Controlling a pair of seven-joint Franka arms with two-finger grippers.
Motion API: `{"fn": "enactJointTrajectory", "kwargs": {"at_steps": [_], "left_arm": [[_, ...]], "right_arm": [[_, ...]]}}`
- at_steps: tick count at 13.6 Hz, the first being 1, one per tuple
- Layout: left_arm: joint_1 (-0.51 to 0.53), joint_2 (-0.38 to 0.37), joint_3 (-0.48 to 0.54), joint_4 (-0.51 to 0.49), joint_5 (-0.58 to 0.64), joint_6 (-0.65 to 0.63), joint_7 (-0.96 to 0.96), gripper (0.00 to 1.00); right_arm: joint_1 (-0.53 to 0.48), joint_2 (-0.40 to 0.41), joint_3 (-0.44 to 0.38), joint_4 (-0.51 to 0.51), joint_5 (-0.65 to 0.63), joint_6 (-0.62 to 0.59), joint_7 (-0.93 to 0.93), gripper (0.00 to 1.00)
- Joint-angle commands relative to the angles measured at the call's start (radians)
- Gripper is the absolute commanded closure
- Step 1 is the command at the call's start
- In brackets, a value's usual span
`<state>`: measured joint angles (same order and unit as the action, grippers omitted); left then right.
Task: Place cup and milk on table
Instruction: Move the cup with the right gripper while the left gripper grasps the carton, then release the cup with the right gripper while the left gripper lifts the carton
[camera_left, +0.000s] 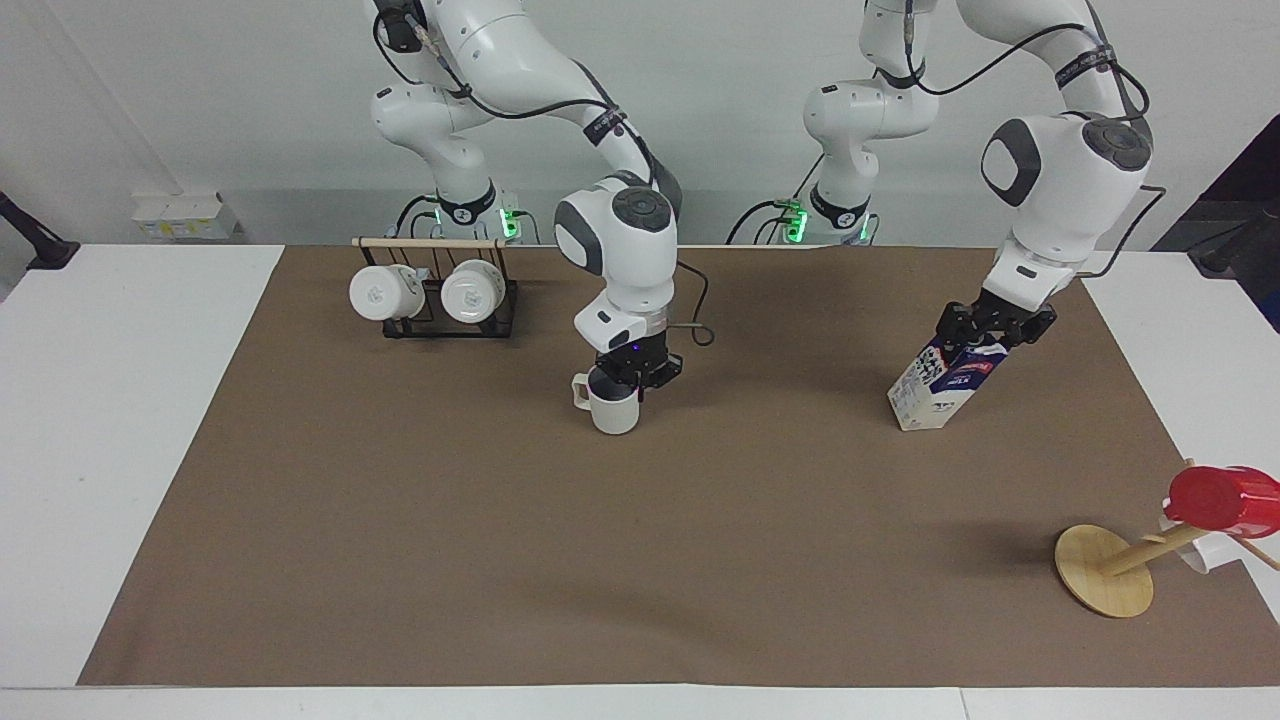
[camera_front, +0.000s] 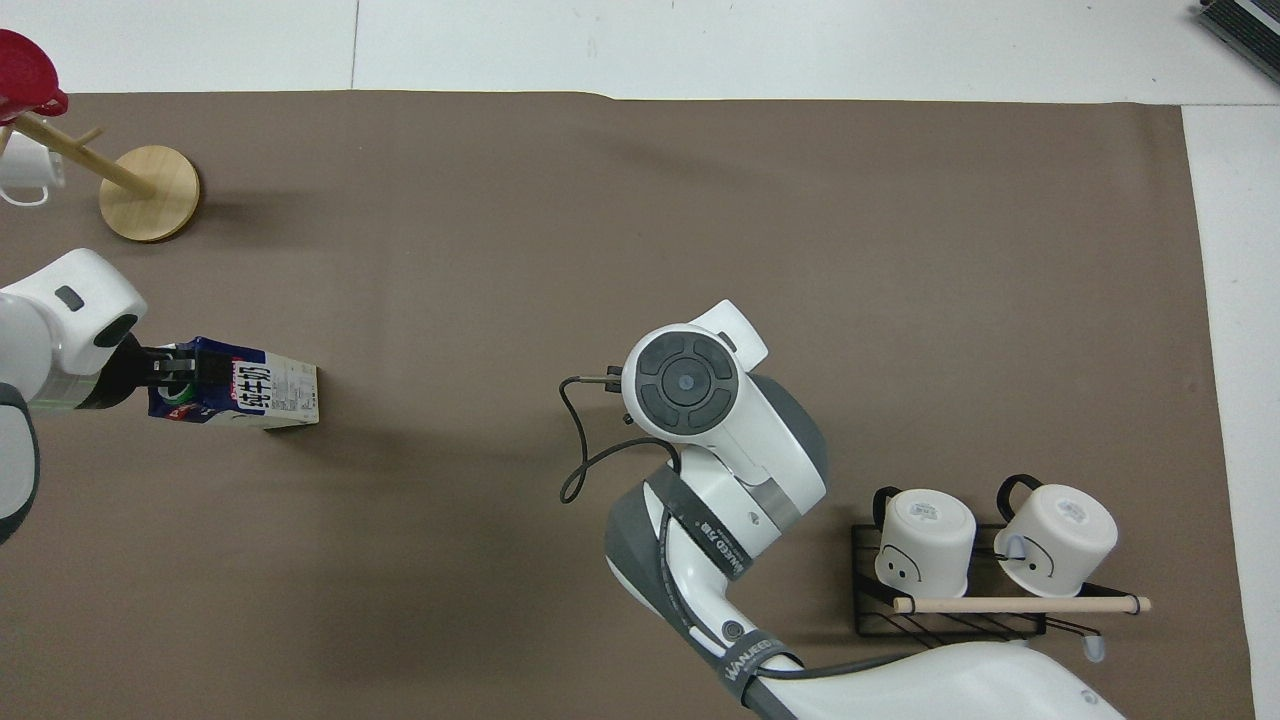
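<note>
The robot's right gripper crowds the mat (camera_left: 710, 410) next to the cup, so it should set the cup down (camera_left: 613, 415) and move away before the left gripper brings the milk there.
The cup (camera_left: 614, 408), a pale grey-beige mug, hangs upright just over the brown mat of the table (camera_left: 400, 520). My right gripper (camera_left: 637, 378) is shut on its rim, and the handle points toward the right arm's end. In the overhead view the right arm's wrist hides the cup. The milk (camera_left: 940, 385) is a blue and white carton that stands upright on the mat toward the left arm's end. My left gripper (camera_left: 990, 328) is down on the carton's gable top, fingers closed against it. From overhead, the left gripper (camera_front: 178, 366) covers the milk's (camera_front: 260, 392) top.
A black wire rack (camera_left: 430, 320) with two white mugs stands near the right arm's base. A wooden mug tree (camera_left: 1105, 570) carrying a red cup (camera_left: 1220, 500) stands upright at the mat's corner farthest from the robots, at the left arm's end.
</note>
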<state>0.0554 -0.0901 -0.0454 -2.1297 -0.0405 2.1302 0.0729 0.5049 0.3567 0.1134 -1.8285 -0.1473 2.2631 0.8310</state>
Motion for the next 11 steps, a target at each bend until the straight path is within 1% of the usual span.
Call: {"fn": "enactJointTrajectory", "kwargs": {"at_steps": [1,2,3,4,6,7,9,10,11], "left_arm": [[0.004,-0.006,-0.002,-0.015,0.014,0.014,0.01,0.42],[0.004,-0.006,-0.002,-0.015,0.014,0.013,0.01,0.48],[0.004,-0.006,-0.002,-0.013,0.014,0.011,0.01,0.51],[0.004,-0.006,-0.002,-0.01,0.014,0.011,0.008,0.53],[0.006,-0.003,-0.002,-0.004,0.014,0.011,0.005,0.54],[0.004,0.003,-0.002,0.002,0.014,0.011,0.002,0.56],[0.001,0.018,-0.002,0.039,0.013,0.002,-0.005,0.56],[0.001,0.02,-0.002,0.083,0.013,-0.039,-0.01,0.55],[0.004,0.033,-0.002,0.149,0.013,-0.109,-0.012,0.56]], "right_arm": [[0.017,0.022,0.0,0.024,-0.012,-0.005,0.026,0.89],[0.018,0.022,0.0,0.026,-0.015,-0.008,0.03,0.73],[0.02,0.021,0.0,0.028,-0.024,-0.008,0.03,0.35],[0.02,0.022,-0.001,0.038,-0.025,-0.011,0.03,0.19],[0.017,0.027,-0.001,0.049,-0.049,-0.013,0.03,0.0],[0.012,0.024,0.0,0.054,-0.063,-0.013,0.03,0.0],[-0.005,0.005,-0.01,0.067,-0.046,-0.017,0.02,0.0],[-0.023,-0.022,-0.011,0.069,-0.043,-0.028,0.019,0.0],[-0.051,-0.051,-0.008,0.069,-0.032,-0.042,0.016,0.0]]}}
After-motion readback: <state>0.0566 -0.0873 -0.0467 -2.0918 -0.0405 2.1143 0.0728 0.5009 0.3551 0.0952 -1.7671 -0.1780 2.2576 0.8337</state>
